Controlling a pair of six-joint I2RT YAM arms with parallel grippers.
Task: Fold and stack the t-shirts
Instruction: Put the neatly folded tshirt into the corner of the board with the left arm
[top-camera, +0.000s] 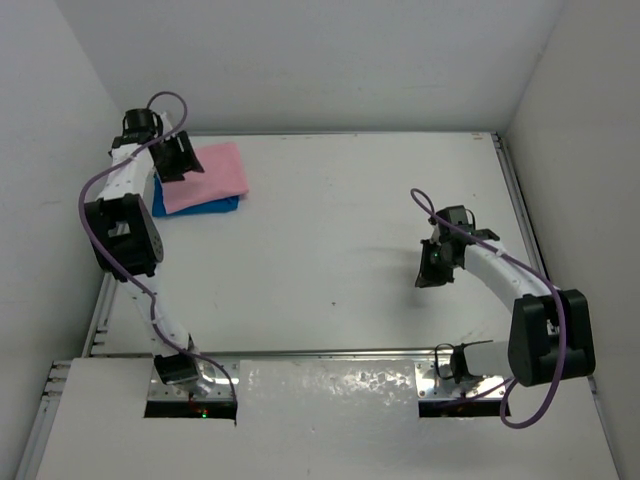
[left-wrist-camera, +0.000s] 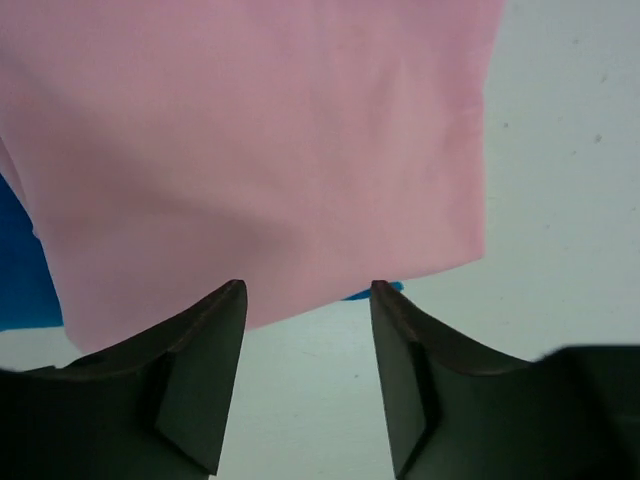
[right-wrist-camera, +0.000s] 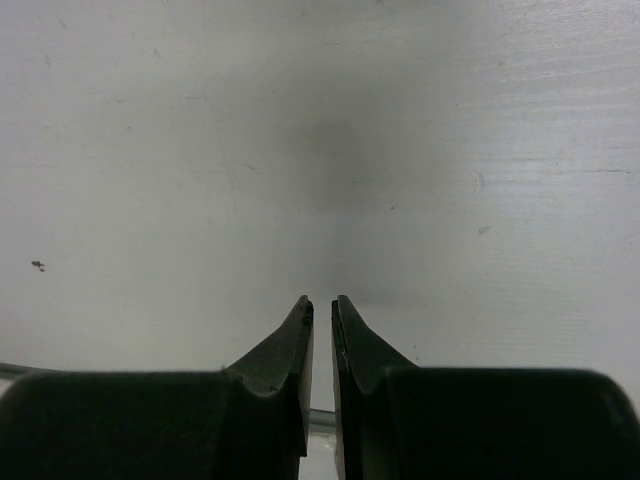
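Next, I move my left gripper from mid-edge to the pink t-shirt's near corner (top-camera: 169, 210) and pinch there, because the pink t-shirt is lying crooked on the blue t-shirt (top-camera: 214, 207).
A folded light pink t-shirt (top-camera: 208, 175) lies on top of a folded bright blue t-shirt (top-camera: 205, 208) at the table's far left. In the left wrist view the pink shirt (left-wrist-camera: 260, 150) fills the upper frame, and blue cloth (left-wrist-camera: 20, 270) shows at its left edge. My left gripper (top-camera: 178, 160) is open and empty, its fingertips (left-wrist-camera: 307, 290) just off the pink shirt's edge. My right gripper (top-camera: 432, 270) is shut and empty over bare table at the right, also seen in its wrist view (right-wrist-camera: 321, 305).
White walls enclose the table on the left, back and right. A metal rail (top-camera: 300, 353) runs along the near edge by the arm bases. Purple cables (top-camera: 100, 190) loop along both arms.
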